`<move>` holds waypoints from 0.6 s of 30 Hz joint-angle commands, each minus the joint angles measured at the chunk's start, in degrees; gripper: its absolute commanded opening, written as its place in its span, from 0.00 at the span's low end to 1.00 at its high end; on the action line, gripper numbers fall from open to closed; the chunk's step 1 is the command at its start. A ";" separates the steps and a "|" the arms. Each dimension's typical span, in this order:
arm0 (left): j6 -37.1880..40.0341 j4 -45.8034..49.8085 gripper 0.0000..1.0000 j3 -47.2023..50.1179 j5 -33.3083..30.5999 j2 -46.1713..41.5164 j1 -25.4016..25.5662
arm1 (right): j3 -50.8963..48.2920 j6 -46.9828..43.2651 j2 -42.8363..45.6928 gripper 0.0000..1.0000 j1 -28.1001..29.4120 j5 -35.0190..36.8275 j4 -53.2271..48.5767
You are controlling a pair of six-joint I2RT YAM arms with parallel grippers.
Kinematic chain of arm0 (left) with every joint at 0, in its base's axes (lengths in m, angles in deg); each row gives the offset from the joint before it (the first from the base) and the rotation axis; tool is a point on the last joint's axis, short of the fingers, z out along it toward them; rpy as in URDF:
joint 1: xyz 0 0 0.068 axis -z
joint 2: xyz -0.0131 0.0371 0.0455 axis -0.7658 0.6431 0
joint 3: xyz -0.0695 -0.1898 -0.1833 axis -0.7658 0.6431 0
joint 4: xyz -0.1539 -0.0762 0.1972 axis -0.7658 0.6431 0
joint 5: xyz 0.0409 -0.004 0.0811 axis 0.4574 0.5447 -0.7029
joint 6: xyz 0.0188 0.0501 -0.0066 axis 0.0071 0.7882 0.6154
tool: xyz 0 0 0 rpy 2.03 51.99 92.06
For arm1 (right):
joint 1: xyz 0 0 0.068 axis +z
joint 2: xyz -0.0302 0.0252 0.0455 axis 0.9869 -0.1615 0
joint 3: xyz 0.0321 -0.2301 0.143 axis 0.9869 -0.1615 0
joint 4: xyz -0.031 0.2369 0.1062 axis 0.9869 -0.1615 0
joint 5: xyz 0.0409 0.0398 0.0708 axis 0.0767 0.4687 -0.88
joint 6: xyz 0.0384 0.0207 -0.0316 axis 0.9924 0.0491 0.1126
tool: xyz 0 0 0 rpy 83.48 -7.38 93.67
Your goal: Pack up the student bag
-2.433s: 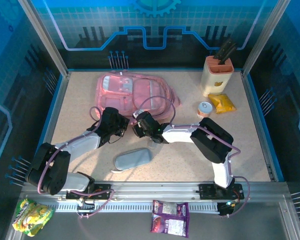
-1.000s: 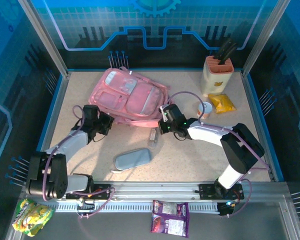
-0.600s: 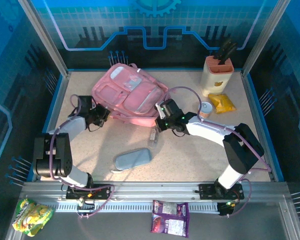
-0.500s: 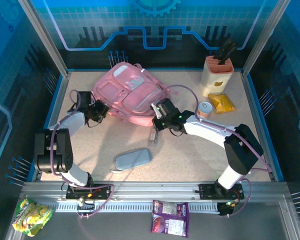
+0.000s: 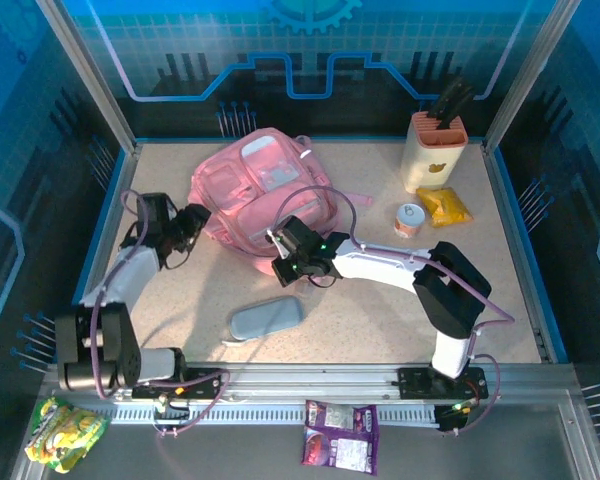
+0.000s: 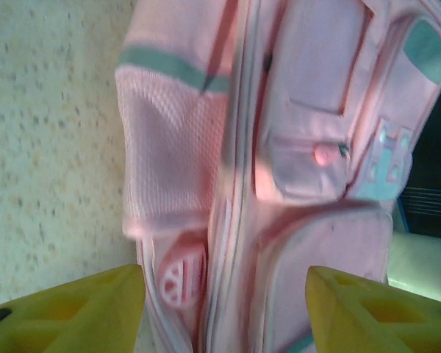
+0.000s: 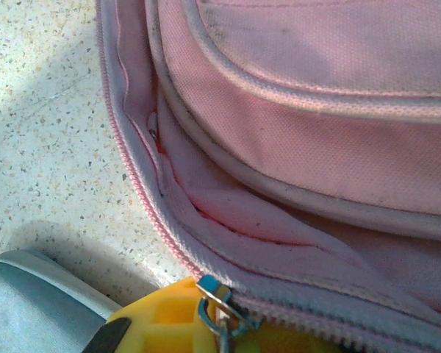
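The student bag (image 5: 263,190) is lying loose and has clear space at its near edge (image 5: 215,275), so all of the bag will swing around when I pull its zip.
The student bag (image 5: 265,185), a large pink backpack, lies on the table's far middle, front pockets up. My left gripper (image 5: 188,224) is at its left edge. In the left wrist view the yellow fingers (image 6: 66,309) stand wide apart, and the student bag (image 6: 279,147) with its mesh side pocket lies just ahead, not gripped. My right gripper (image 5: 283,258) is at the bag's near edge. It (image 7: 228,334) is shut on the blue zip pull (image 7: 217,294) of the main zip, which is parted to the left of the pull. A grey-blue pencil case (image 5: 267,318) lies in front.
A cream knife block (image 5: 435,150), a small can (image 5: 409,218) and a yellow packet (image 5: 445,205) stand at the back right. Two snack bags (image 5: 340,435) (image 5: 62,430) lie outside the front rail. The pencil case's edge (image 7: 29,309) is close beside my right fingers.
The left gripper opened and let go of the bag's left edge. The right gripper closed on the zip pull. The bag turned and shifted.
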 commanded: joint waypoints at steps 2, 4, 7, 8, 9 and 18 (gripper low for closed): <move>-10.36 -0.40 0.62 6.33 -2.07 -9.90 7.02 | 0.37 1.04 1.21 0.00 0.33 -1.92 4.41; -15.06 0.61 0.61 8.44 -5.24 -13.37 11.82 | -0.19 0.31 1.53 0.00 0.35 -2.05 4.49; -23.69 -2.39 0.61 13.08 -7.73 -17.29 17.11 | -0.85 -0.36 2.10 0.00 0.34 -2.48 4.66; -25.98 -3.86 0.61 14.35 -8.86 -18.15 18.67 | -1.15 -0.45 2.14 0.00 0.37 -2.71 4.97; -28.34 -4.51 0.60 15.30 -9.54 -18.46 19.79 | -1.33 -0.62 2.12 0.00 0.41 -3.12 5.16; -35.59 -7.14 0.58 11.75 -13.95 -11.47 29.76 | -4.64 1.19 2.68 0.00 0.37 -5.93 7.62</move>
